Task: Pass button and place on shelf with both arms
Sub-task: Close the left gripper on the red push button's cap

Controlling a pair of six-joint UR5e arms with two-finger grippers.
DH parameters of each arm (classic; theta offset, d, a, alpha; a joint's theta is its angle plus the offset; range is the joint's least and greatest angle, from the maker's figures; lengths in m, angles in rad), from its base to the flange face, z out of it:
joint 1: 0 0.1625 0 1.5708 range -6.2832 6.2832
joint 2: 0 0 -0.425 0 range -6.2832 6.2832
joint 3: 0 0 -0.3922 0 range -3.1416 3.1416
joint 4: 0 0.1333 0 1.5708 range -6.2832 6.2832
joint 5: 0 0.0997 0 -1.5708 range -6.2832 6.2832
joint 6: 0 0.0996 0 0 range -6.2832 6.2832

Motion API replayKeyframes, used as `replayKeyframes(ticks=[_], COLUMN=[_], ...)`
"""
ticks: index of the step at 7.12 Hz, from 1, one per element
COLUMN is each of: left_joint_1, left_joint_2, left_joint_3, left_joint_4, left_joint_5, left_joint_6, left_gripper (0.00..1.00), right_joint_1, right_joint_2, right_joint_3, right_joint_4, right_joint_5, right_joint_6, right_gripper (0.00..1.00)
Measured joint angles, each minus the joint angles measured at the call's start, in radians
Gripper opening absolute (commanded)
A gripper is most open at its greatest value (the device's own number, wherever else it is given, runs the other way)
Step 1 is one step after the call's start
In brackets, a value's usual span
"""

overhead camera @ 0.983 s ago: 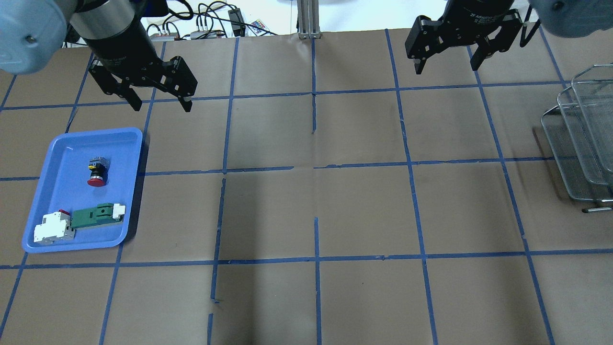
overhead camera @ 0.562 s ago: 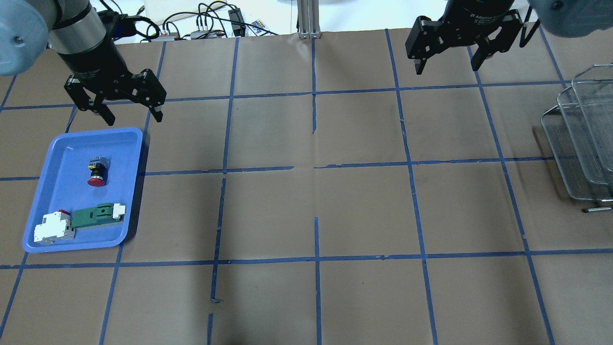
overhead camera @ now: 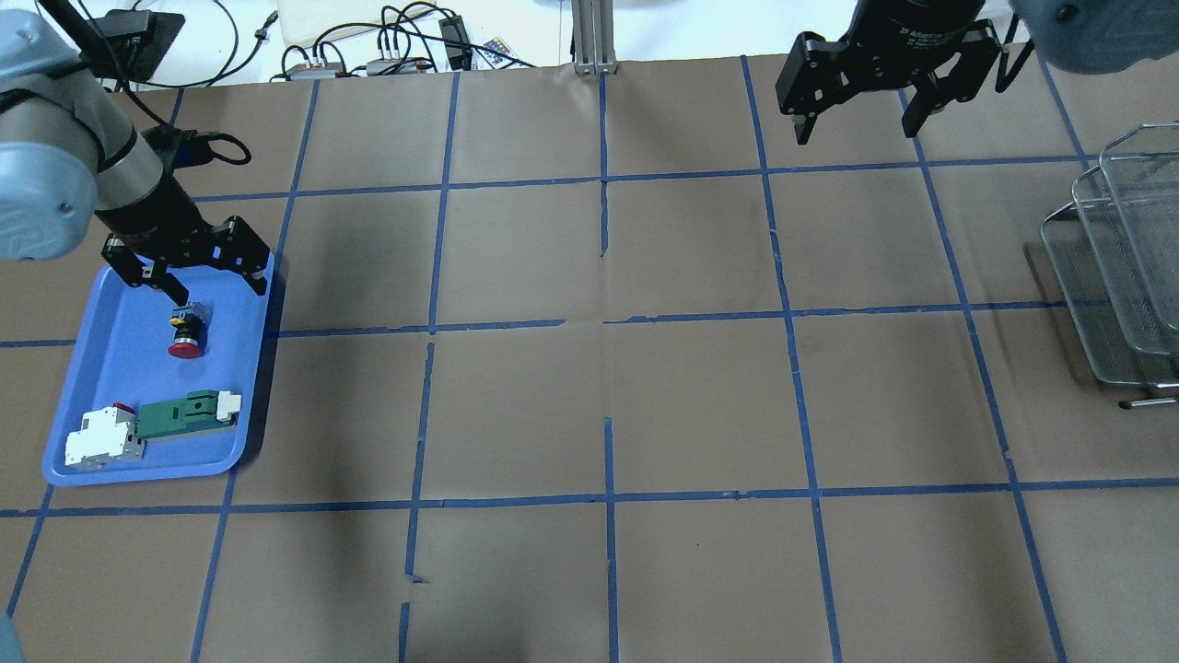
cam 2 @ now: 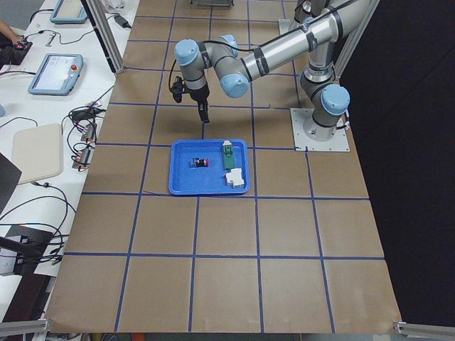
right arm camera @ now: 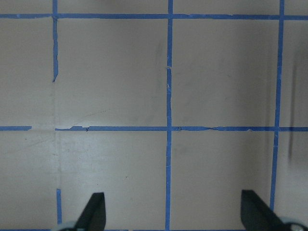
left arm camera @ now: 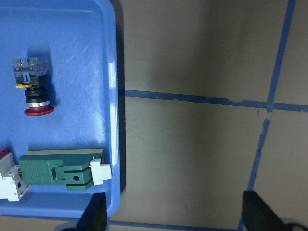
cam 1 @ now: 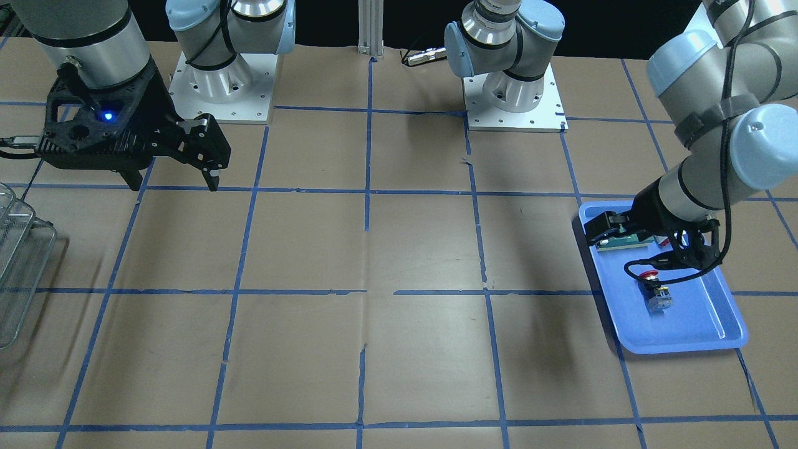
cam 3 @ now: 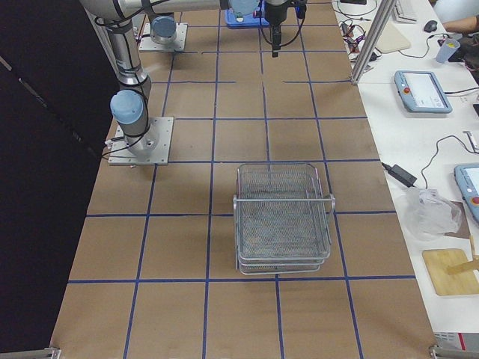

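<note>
The yellow tab (left arm camera: 24, 86) is snug against the clear base (cam 1: 659, 300), so the clear base will move rigidly along with it when I lift the button by its cap end.
The button (overhead camera: 187, 332) lies on its side in the blue tray (overhead camera: 120, 368), red cap toward the robot; it also shows in the left wrist view (left arm camera: 33, 91) and the front view (cam 1: 654, 292). My left gripper (overhead camera: 219, 290) is open, hovering over the tray's far end just beyond the button's clear base, not touching it. My right gripper (overhead camera: 857, 132) is open and empty, high over the far right of the table. The wire-mesh shelf (overhead camera: 1119, 276) stands at the right edge and shows whole in the exterior right view (cam 3: 283, 217).
A green-and-white flat part (overhead camera: 184, 412) and a white block with red (overhead camera: 101, 437) lie at the tray's near end. Cables and devices sit beyond the table's far edge. Blue tape lines grid the brown table.
My left gripper has moved left and toward the robot, lowering from beyond the tray to over its far end. The right gripper, button and shelf have not moved.
</note>
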Motion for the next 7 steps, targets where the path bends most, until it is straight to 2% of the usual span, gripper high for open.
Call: replayKeyframes(ticks=[3, 5, 6, 7], left_joint_1=[0.141, 0.183, 0.192, 0.196], left_joint_2=[-0.091, -0.169, -0.195, -0.210], left_joint_3=[-0.086, -0.120, -0.126, -0.128], left_joint_4=[0.261, 0.409, 0.442, 0.456], left_joint_5=[-0.010, -0.043, -0.053, -0.054], left_joint_6=[0.290, 0.355, 0.362, 0.367], left_gripper=[0.98, 0.98, 0.85, 0.49], right_joint_1=[0.000, 0.001, 0.001, 0.001], right_joint_2=[0.005, 0.005, 0.005, 0.006], right_joint_3=[0.001, 0.002, 0.002, 0.002], right_joint_4=[0.000, 0.000, 0.000, 0.001], right_joint_5=[0.000, 0.001, 0.001, -0.001], right_joint_6=[0.002, 0.005, 0.005, 0.005], right_gripper=[1.00, 1.00, 1.00, 1.00])
